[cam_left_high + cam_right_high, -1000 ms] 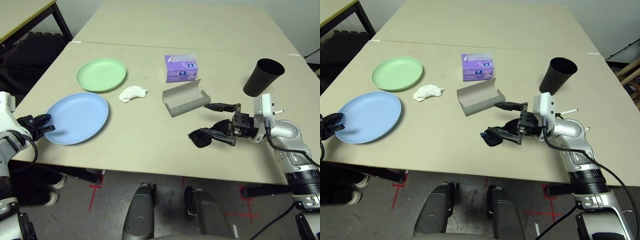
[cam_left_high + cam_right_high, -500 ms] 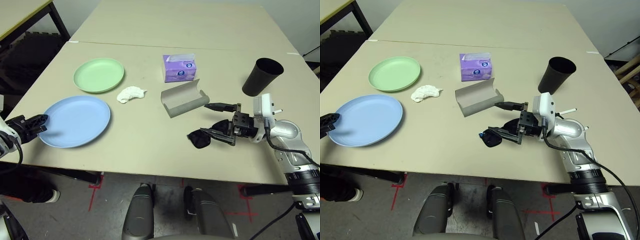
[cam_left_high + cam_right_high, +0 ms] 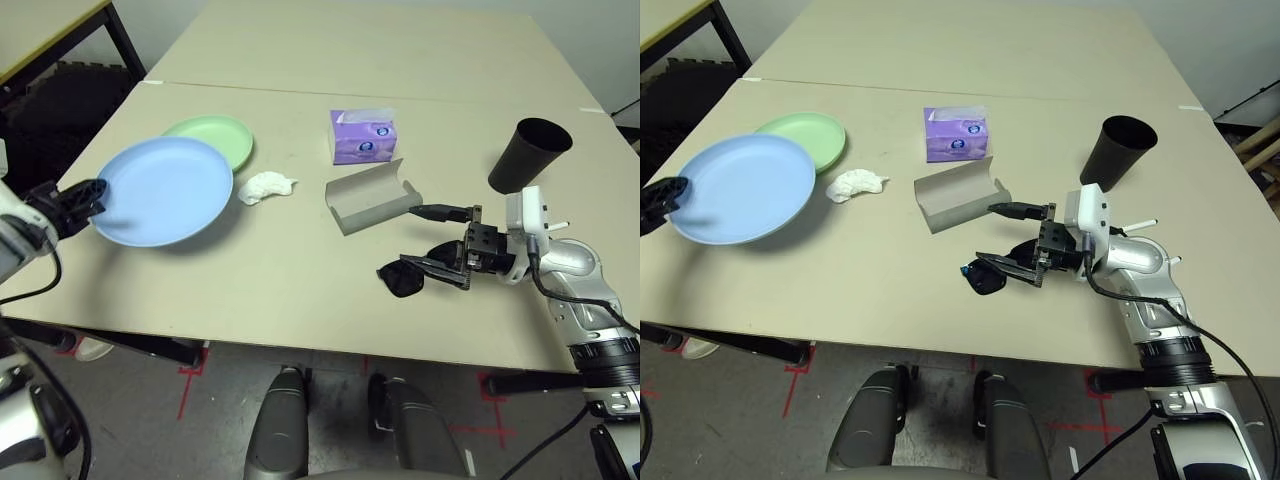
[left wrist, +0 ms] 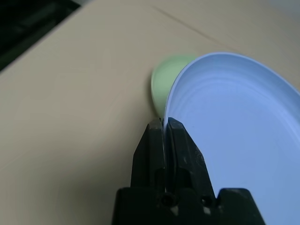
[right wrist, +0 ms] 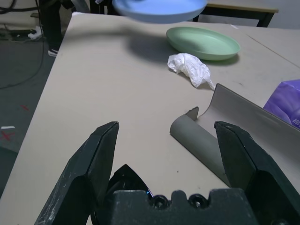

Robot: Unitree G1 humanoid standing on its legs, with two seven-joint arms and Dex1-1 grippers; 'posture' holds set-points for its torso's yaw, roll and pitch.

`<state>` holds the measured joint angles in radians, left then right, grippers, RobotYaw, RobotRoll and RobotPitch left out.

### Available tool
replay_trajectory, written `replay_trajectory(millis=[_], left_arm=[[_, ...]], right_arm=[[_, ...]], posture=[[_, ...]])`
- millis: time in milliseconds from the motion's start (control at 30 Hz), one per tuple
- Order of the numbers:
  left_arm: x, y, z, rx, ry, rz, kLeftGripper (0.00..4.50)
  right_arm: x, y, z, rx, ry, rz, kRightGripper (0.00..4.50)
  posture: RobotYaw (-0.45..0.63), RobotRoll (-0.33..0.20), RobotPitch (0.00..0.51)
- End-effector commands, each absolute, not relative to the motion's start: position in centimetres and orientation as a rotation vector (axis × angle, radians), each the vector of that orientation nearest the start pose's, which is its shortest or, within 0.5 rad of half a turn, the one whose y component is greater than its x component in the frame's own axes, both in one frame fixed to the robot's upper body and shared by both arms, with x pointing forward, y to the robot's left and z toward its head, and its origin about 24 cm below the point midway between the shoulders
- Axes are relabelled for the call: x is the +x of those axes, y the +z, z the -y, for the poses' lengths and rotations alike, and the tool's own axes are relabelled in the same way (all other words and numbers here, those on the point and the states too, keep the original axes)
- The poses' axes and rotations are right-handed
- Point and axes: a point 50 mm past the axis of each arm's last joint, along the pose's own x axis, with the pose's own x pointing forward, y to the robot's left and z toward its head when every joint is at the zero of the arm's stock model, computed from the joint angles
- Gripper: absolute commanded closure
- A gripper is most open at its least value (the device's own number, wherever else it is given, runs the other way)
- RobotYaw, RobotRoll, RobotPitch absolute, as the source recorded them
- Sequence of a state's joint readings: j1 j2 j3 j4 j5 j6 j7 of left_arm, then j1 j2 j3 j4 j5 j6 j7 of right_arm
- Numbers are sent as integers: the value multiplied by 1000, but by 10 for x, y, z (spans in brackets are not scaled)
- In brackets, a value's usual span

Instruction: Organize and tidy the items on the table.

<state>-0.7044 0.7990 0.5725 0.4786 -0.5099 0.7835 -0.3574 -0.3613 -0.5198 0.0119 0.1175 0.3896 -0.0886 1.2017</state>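
My left gripper keeps moving until the two plates nest, because the light blue plate (image 3: 168,190) hangs face up by its rim and the pale green plate (image 3: 231,140) lies empty.
My left gripper (image 3: 88,196) is shut on the rim of the light blue plate (image 3: 165,190). The plate hangs tilted above the table (image 3: 300,300) and partly covers the pale green plate (image 3: 228,135). In the left wrist view the fingers (image 4: 154,140) pinch the blue plate's (image 4: 234,117) edge. Beside the plates lies the white tissue wad (image 3: 265,186). My right gripper (image 3: 434,240) stands open just above the black sunglasses (image 3: 403,279), next to the open grey glasses case (image 3: 372,196). The purple tissue box (image 3: 362,136) and the black cup (image 3: 527,155) stand farther back.
A second beige tabletop (image 3: 370,40) adjoins the far side. At the far left stands a yellowish table with a black frame (image 3: 40,30). The table's front edge runs close below the sunglasses and my right arm.
My left gripper has lifted the blue plate off the table and carried it back toward the green plate, which it now overlaps. The right gripper has stayed put.
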Motion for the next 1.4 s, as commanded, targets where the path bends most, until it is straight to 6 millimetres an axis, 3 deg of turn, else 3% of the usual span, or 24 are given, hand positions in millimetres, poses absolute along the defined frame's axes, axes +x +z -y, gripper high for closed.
replay_trajectory(millis=[33, 367, 800, 933, 1200, 1233, 1400], left_arm=[[324, 209, -368, -316, 158, -79, 4451], [363, 205, -353, -280, 220, -60, 4451], [375, 197, -342, -229, 240, -65, 4451], [379, 198, -335, -200, 182, -61, 3433], [379, 192, -331, -187, 145, -82, 254], [379, 191, -331, -185, 145, -84, 31], [379, 192, -329, -162, 125, -74, 31]], right_arm=[[280, 135, 182, -320, 1232, 207, 0], [276, 134, 184, -321, 1222, 206, 0], [274, 136, 185, -330, 1211, 199, 0], [275, 136, 189, -316, 1166, 194, 0], [277, 136, 201, -252, 1010, 225, 0], [277, 135, 201, -252, 1007, 224, 0], [274, 134, 202, -243, 988, 227, 0]], posture=[[198, 0, 151], [176, 0, 151], [162, 0, 143], [165, 0, 143], [165, 0, 143], [165, 0, 143], [161, 0, 141]])
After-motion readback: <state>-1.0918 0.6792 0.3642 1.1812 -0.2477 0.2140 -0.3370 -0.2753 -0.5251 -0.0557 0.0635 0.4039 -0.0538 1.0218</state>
